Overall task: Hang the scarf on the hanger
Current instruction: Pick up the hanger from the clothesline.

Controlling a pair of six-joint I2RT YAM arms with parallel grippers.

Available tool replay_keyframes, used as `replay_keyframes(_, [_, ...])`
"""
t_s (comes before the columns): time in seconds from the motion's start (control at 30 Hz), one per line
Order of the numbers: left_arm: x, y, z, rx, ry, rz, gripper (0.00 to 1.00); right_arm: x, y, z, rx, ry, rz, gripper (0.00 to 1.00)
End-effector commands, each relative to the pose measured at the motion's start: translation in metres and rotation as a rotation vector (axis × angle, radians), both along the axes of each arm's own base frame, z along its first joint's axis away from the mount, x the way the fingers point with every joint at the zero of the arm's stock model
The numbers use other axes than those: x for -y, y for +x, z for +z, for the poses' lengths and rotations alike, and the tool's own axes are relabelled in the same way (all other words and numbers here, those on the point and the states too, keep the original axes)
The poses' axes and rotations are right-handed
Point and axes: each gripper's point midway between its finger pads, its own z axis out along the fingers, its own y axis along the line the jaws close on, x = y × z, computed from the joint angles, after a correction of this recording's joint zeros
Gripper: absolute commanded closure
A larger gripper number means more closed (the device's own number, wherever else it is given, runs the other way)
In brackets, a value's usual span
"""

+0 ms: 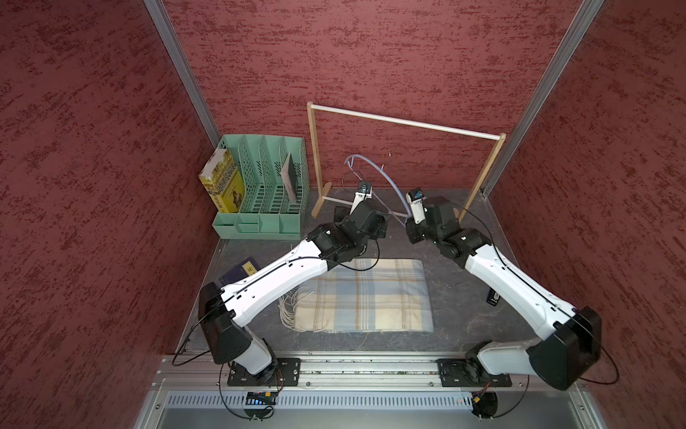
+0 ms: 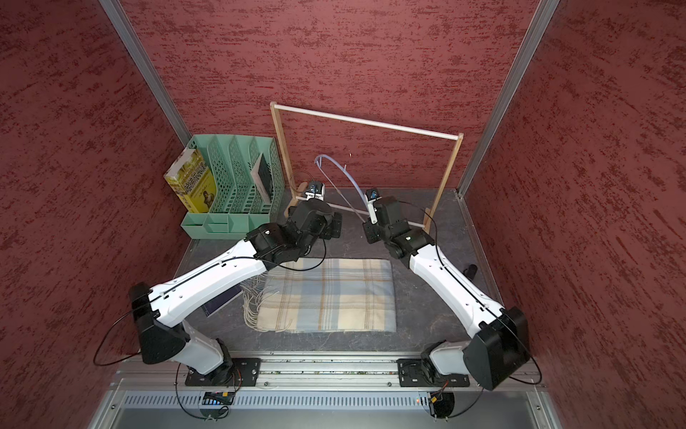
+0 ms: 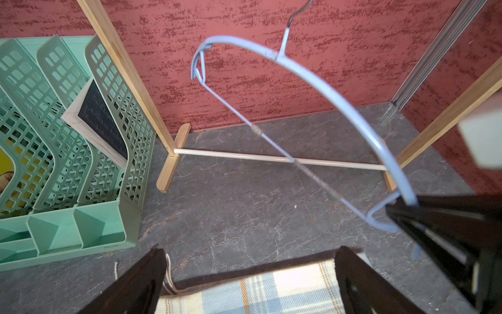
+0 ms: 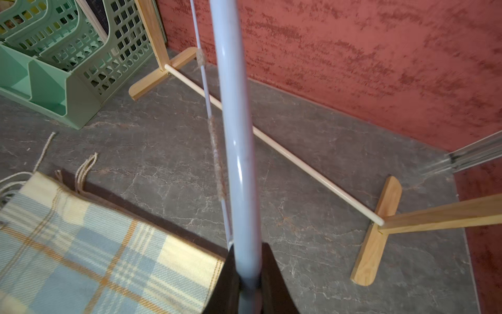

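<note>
I should take the hanger beside the hook with my left gripper before I hang the scarf, because my right gripper holds the hanger by its end, far from the hook.
The plaid cream and light-blue scarf lies folded flat on the dark table, fringe toward the left arm. My right gripper is shut on one end of the light-blue hanger, which stands up on end in front of the rack, its metal hook toward the back wall. My left gripper hangs open high above the scarf's far edge, with nothing between its fingers, beside the hanger's lower end.
A wooden rack with a white rod stands at the back. A green file organizer with a yellow book sits back left. A dark blue book lies under the left arm; a small black object lies under the right arm.
</note>
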Motion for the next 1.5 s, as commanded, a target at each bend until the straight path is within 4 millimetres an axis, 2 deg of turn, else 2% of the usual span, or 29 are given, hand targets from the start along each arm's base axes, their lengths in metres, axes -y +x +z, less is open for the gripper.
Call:
replay_keyframes(0.0, [0.006, 0.004, 0.027, 0.026, -0.058, -0.013, 0.0, -0.005, -0.005, 0.043, 0.266, 0.033, -0.141, 1.0])
replay_keyframes(0.07, [0.007, 0.009, 0.039, 0.03, -0.09, -0.015, 0.0, -0.012, -0.013, 0.034, 0.316, 0.013, -0.172, 1.0])
replay_keyframes(0.23, [0.01, 0.023, 0.05, -0.011, -0.181, -0.015, 0.0, -0.027, -0.022, 0.019, 0.444, -0.069, -0.264, 1.0])
replay_keyframes(0.37, [0.015, 0.029, 0.044, -0.066, -0.24, -0.005, 0.0, -0.041, -0.017, 0.01, 0.515, -0.131, -0.323, 1.0])
replay_keyframes(0.6, [0.022, 0.035, 0.01, -0.175, -0.219, 0.054, 0.0, -0.068, 0.001, -0.001, 0.554, -0.166, -0.351, 1.0])
replay_keyframes(0.87, [0.011, 0.024, 0.007, -0.146, -0.2, 0.16, 0.0, -0.093, 0.018, 0.001, 0.593, -0.189, -0.334, 1.0])
replay_keyframes(1.03, [0.0, 0.02, -0.002, -0.097, -0.242, 0.231, 0.0, -0.099, 0.021, 0.003, 0.596, -0.196, -0.324, 1.0])
replay_keyframes(1.2, [-0.022, 0.026, -0.005, 0.031, -0.229, 0.358, 0.0, -0.1, 0.022, 0.002, 0.575, -0.191, -0.311, 1.0])
replay_keyframes(1.47, [-0.012, 0.055, -0.012, 0.133, -0.263, 0.401, 0.04, -0.103, 0.021, -0.003, 0.532, -0.18, -0.286, 1.0])
